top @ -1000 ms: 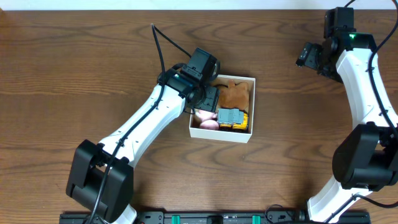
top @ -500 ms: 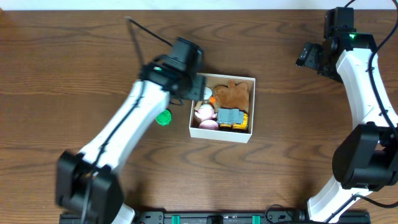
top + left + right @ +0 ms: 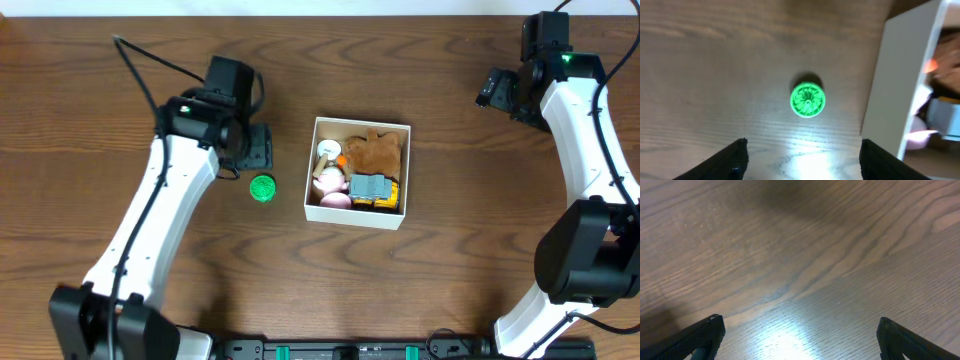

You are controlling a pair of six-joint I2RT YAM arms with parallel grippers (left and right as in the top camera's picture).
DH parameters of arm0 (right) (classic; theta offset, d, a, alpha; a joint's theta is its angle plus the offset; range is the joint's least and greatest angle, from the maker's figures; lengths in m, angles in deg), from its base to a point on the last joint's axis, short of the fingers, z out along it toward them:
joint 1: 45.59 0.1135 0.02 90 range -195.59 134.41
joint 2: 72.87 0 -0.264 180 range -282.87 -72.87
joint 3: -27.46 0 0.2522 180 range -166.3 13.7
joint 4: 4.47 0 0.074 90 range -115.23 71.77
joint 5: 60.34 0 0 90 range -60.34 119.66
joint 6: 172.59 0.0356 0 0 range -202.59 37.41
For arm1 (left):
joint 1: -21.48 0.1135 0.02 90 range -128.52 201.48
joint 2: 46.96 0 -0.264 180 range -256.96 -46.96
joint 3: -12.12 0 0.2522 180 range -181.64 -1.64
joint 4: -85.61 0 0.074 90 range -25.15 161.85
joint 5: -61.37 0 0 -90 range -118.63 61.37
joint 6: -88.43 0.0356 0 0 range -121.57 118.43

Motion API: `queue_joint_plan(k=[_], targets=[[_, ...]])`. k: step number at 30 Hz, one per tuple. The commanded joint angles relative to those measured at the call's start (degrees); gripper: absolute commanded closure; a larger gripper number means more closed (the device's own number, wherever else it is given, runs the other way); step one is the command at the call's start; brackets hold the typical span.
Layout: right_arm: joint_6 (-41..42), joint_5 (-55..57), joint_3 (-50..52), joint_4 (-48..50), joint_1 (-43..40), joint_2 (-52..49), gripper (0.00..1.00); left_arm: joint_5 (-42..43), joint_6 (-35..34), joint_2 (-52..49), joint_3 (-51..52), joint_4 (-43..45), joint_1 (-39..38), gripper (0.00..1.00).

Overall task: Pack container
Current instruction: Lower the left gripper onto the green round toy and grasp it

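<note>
My left gripper keeps going down until its open fingers are on both sides of the green toy (image 3: 262,188), because the toy is clear of the container's white side (image 3: 900,80) and in line with those fingers.
The container (image 3: 358,217), a small square white cardboard box, sits mid-table and holds a brown plush toy (image 3: 378,152), a pink toy (image 3: 329,184), a grey and yellow toy (image 3: 373,189) and a small white and orange piece (image 3: 330,151). Its white wall shows in the left wrist view (image 3: 892,85). A small green round toy (image 3: 263,188) lies on the table left of the container; it also shows in the left wrist view (image 3: 808,100). My left gripper (image 3: 252,150) is open and empty high above the green toy; its fingers (image 3: 803,157) frame bare wood. My right gripper (image 3: 494,90) is open and empty at the far right.
The brown wooden table (image 3: 450,270) stretches around the container. The right wrist view shows only bare wood (image 3: 800,255) between the open fingers (image 3: 799,337). A cable (image 3: 150,60) runs from the left arm.
My left gripper has moved left, from over the container to beside it, uncovering the green toy on the table. The right arm has not moved.
</note>
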Motion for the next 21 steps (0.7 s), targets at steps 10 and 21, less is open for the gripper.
queue_joint_plan(k=[10,21], targets=[[0.28,0.44,-1.11,-0.09,-0.46,1.64,0.01,-0.94,0.04,-11.96,3.98,3.1,-0.02,0.22],[0.28,0.42,-1.11,-0.09,-0.46,1.64,0.01,2.99,0.07,-19.41,3.98,9.16,-0.02,0.22]])
